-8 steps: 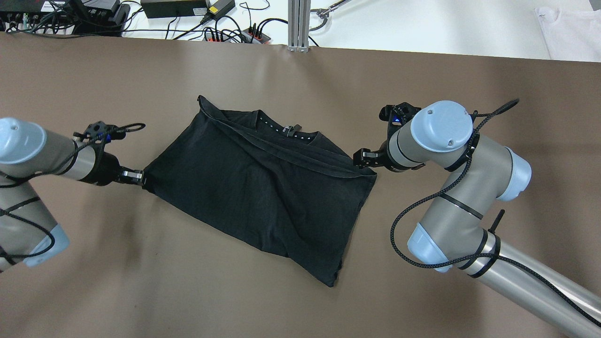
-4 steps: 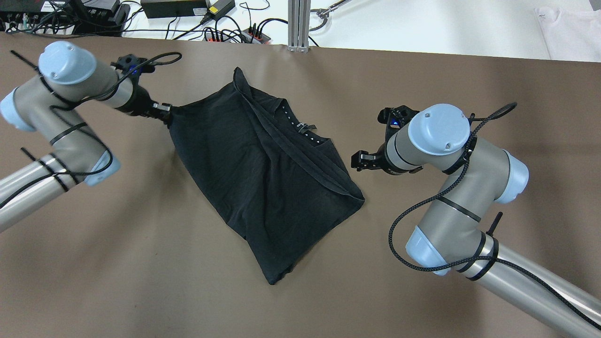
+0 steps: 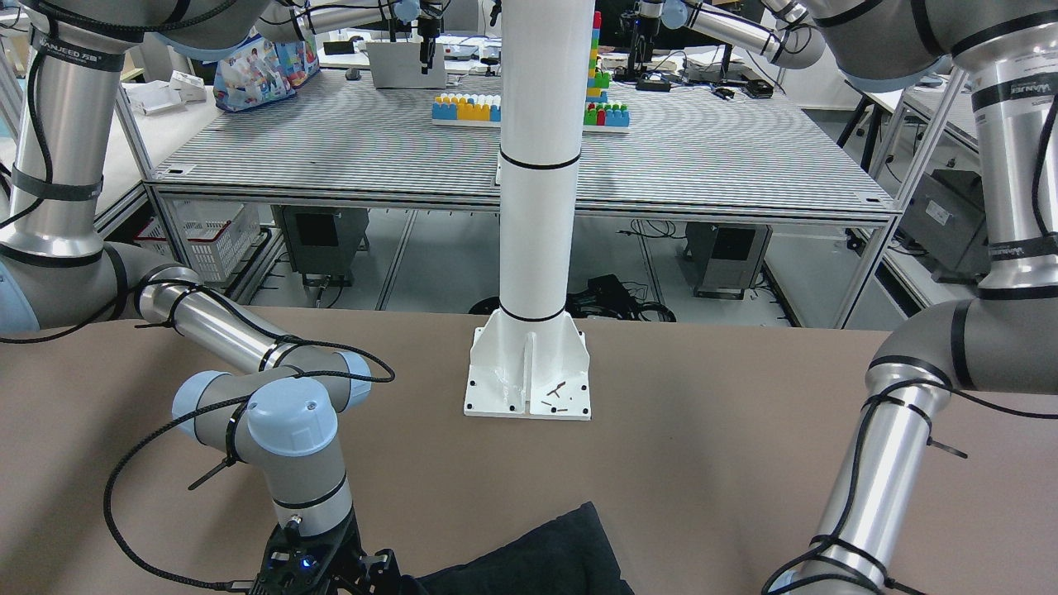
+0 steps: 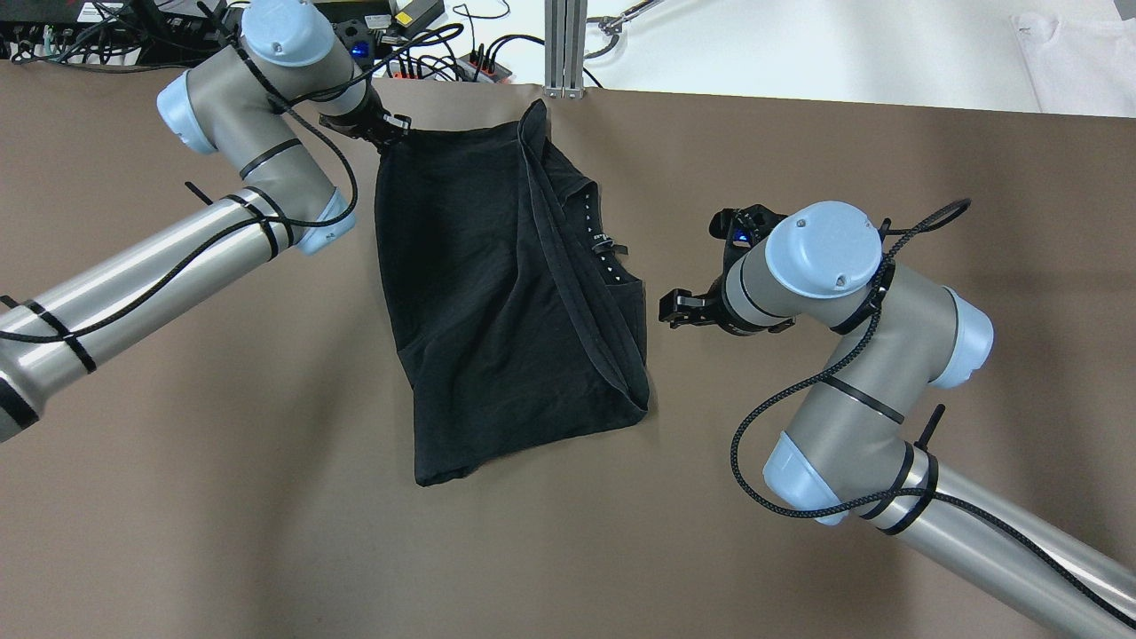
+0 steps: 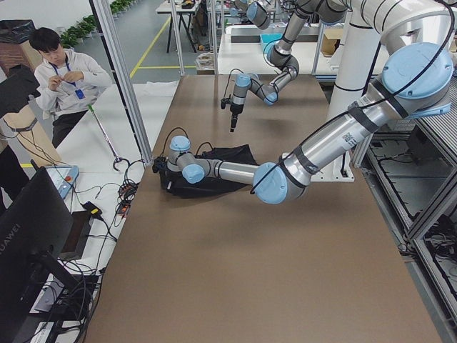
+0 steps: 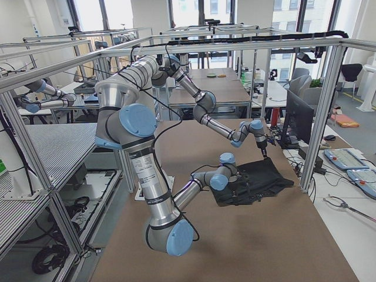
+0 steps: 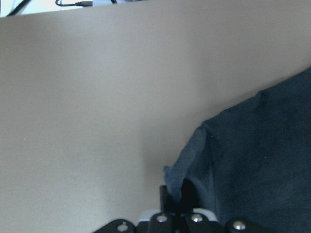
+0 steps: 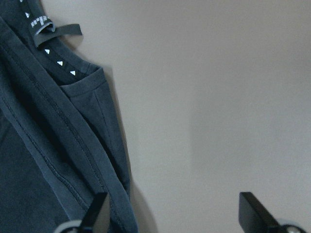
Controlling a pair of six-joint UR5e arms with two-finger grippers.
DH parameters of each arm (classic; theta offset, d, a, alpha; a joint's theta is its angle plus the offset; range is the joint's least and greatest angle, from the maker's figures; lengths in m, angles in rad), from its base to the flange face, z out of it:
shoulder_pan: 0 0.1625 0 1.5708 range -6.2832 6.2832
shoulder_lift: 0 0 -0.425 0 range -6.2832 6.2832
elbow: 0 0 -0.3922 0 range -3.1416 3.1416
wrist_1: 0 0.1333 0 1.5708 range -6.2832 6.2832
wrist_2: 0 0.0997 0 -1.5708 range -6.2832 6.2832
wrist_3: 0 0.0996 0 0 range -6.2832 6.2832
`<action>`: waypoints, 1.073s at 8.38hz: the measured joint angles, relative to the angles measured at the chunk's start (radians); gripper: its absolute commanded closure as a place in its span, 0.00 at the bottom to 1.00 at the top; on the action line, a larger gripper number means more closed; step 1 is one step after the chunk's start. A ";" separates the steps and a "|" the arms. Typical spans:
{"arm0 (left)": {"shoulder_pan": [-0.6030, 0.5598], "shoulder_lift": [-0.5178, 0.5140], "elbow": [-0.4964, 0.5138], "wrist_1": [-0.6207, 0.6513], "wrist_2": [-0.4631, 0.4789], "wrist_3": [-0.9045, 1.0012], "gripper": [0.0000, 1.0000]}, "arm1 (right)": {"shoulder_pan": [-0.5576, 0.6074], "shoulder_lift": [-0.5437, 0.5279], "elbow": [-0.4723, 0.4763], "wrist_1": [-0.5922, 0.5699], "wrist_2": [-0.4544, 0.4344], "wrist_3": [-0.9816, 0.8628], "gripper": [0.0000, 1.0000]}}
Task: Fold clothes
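Next, my right gripper pinches the black T-shirt's near corner on the collar label's side and pulls the T-shirt's edge square, because the T-shirt's near edge slants away on that side.
A black T-shirt [image 4: 497,293] lies folded on the brown table, collar label [image 4: 603,244] facing right. My left gripper [image 4: 390,133] is shut on the shirt's far left corner near the table's back edge. The left wrist view shows its fingertips [image 7: 177,194] pinching the cloth [image 7: 252,160]. My right gripper [image 4: 670,311] is open and empty, just right of the shirt's right edge and not touching it. In the right wrist view its fingers [image 8: 99,211] stand wide apart beside the shirt's hem [image 8: 48,145]. The shirt's near edge also shows in the front-facing view [image 3: 537,562].
Cables and power bricks [image 4: 337,27] lie past the table's back edge, beside an aluminium post [image 4: 564,44]. A white garment [image 4: 1074,53] lies at the far right. The white robot pillar base [image 3: 529,372] stands on the table. A person [image 5: 64,78] stands beyond the table end.
My left gripper has swung the held corner from the near left to the back edge, turning the shirt clockwise. My right gripper has come off the shirt's edge and shifted slightly.
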 measured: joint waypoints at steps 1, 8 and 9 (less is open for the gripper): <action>0.003 -0.048 0.063 -0.002 0.013 0.014 0.01 | -0.001 0.001 0.000 0.000 0.000 0.000 0.06; -0.101 -0.011 -0.017 -0.003 -0.110 0.153 0.00 | -0.048 -0.002 -0.024 0.094 -0.017 0.225 0.14; -0.101 0.019 -0.057 -0.003 -0.117 0.152 0.00 | -0.075 -0.001 -0.040 0.139 -0.039 0.332 0.19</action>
